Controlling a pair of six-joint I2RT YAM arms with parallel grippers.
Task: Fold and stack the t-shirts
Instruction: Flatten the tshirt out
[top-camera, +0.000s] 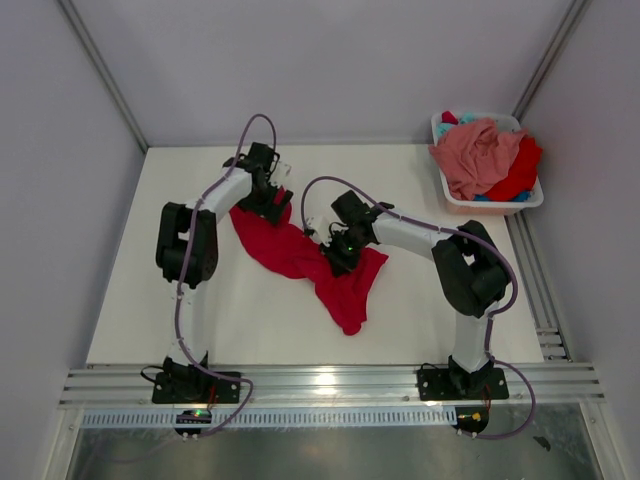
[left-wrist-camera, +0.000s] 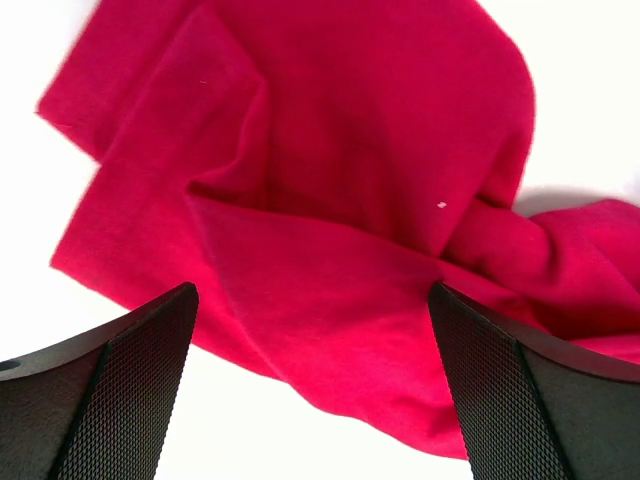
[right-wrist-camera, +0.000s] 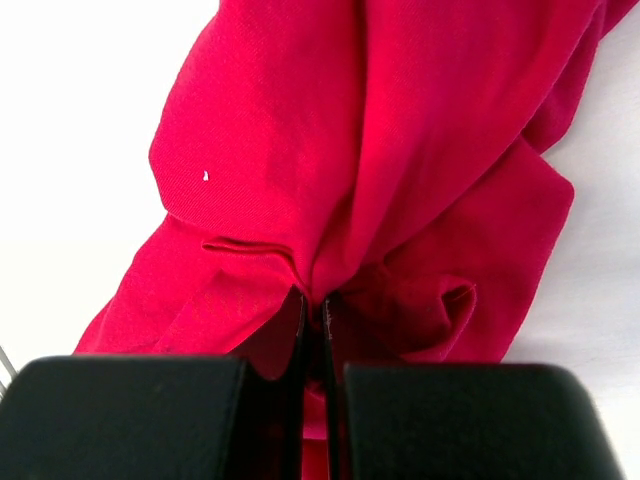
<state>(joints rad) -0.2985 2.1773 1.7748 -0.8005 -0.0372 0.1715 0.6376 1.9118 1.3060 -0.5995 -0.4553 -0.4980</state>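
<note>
My right gripper's pinch (right-wrist-camera: 315, 265) has the red t-shirt lying bunched up at it. Next, my left gripper grabs the loose far end (left-wrist-camera: 310, 295) and pulls the cloth tight before folding.
A bright red t-shirt (top-camera: 300, 255) lies crumpled in a long diagonal band across the middle of the white table. My left gripper (top-camera: 270, 200) hovers over its far left end with jaws wide open and empty; in the left wrist view the red cloth (left-wrist-camera: 330, 200) lies below and between the fingers (left-wrist-camera: 140, 380). My right gripper (top-camera: 338, 255) is shut on a pinched fold of the red t-shirt (right-wrist-camera: 380, 150) near its middle. A salmon pink t-shirt (top-camera: 478, 155), more red cloth (top-camera: 520, 172) and a bit of teal (top-camera: 490, 197) sit in the basket.
The white plastic basket (top-camera: 445, 190) stands at the back right corner of the table. Bare white table (top-camera: 150, 300) lies left of and in front of the shirt. An aluminium rail (top-camera: 330, 382) runs along the near edge.
</note>
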